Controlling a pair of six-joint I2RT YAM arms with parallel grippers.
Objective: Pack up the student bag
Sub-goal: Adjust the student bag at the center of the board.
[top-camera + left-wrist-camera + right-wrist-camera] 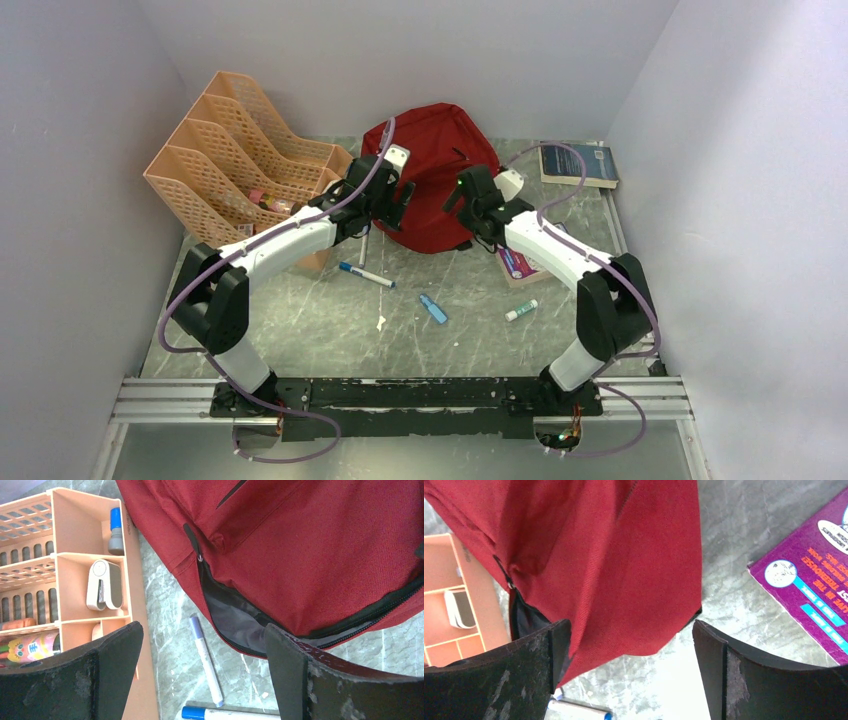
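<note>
The student bag's flap (305,585) hangs loose along the gaping zipper (239,614), so it will fold back and show the bag's empty inside when the robot lifts it.
The dark-red student bag (432,170) lies at the back middle of the table, its zipper partly open and grey lining (235,622) showing. My left gripper (396,204) is open and empty, hovering at the bag's near left edge above a pale-capped marker (205,657). My right gripper (462,208) is open and empty, hovering over the bag's near right corner (639,580). A purple book (814,575) lies right of the bag, partly under the right arm.
An orange file organizer (235,160) holding small items stands at the back left. A dark book (578,164) lies at the back right. A blue-capped marker (366,275), a blue tube (433,308) and a green-capped stick (521,310) lie on the marble tabletop.
</note>
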